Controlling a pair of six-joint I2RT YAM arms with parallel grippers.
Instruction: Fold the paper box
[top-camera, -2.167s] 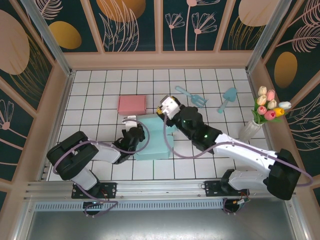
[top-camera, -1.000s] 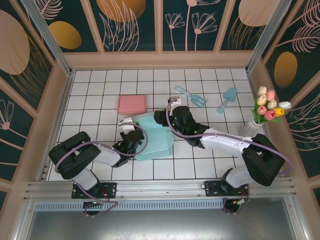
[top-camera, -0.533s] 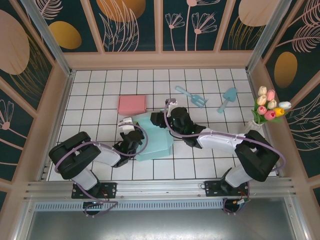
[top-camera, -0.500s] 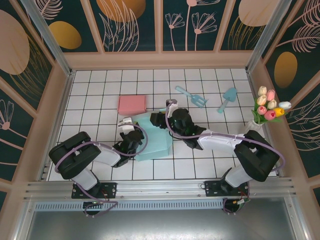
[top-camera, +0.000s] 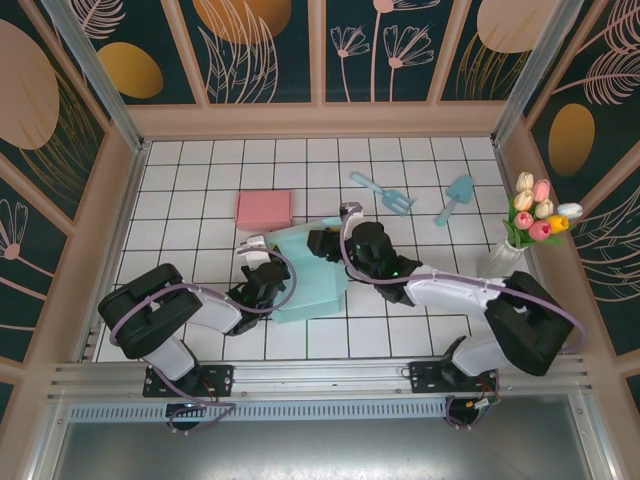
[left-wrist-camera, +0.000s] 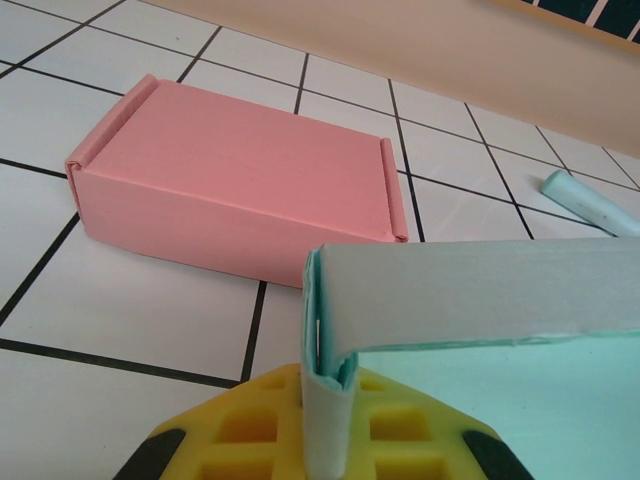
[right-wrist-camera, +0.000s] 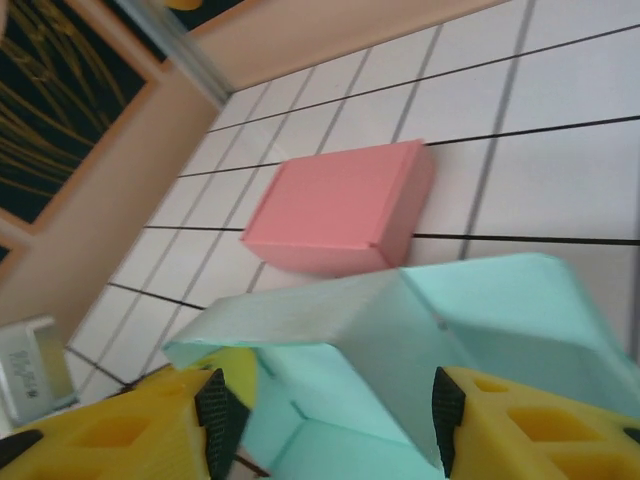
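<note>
I should back my right gripper off, because the corner flap (right-wrist-camera: 525, 300) is spread open past the raised panel. I should fold the flap into the box with it before pinching that box corner (right-wrist-camera: 412, 282).
The teal paper box (top-camera: 312, 288) lies half-folded on the tiled floor, turned slightly askew. My left gripper (top-camera: 262, 276) is at its left side and is shut on an upright teal flap (left-wrist-camera: 326, 400), pinched between the yellow fingers (left-wrist-camera: 240, 430). My right gripper (top-camera: 318, 242) hovers low over the box's far edge. It is open, and its yellow fingers (right-wrist-camera: 110, 435) straddle a raised grey-teal panel of the box (right-wrist-camera: 330, 310). The box's inner floor shows below that panel.
A closed pink box (top-camera: 264, 209) sits just beyond the teal one, close to both grippers (left-wrist-camera: 240, 180) (right-wrist-camera: 345, 205). A teal garden fork and a teal trowel lie at the back right. A vase of tulips (top-camera: 520, 235) stands by the right wall.
My right arm came down from above the box's right side to its far edge and then shifted slightly. The box turned a little askew. My left gripper kept its hold.
</note>
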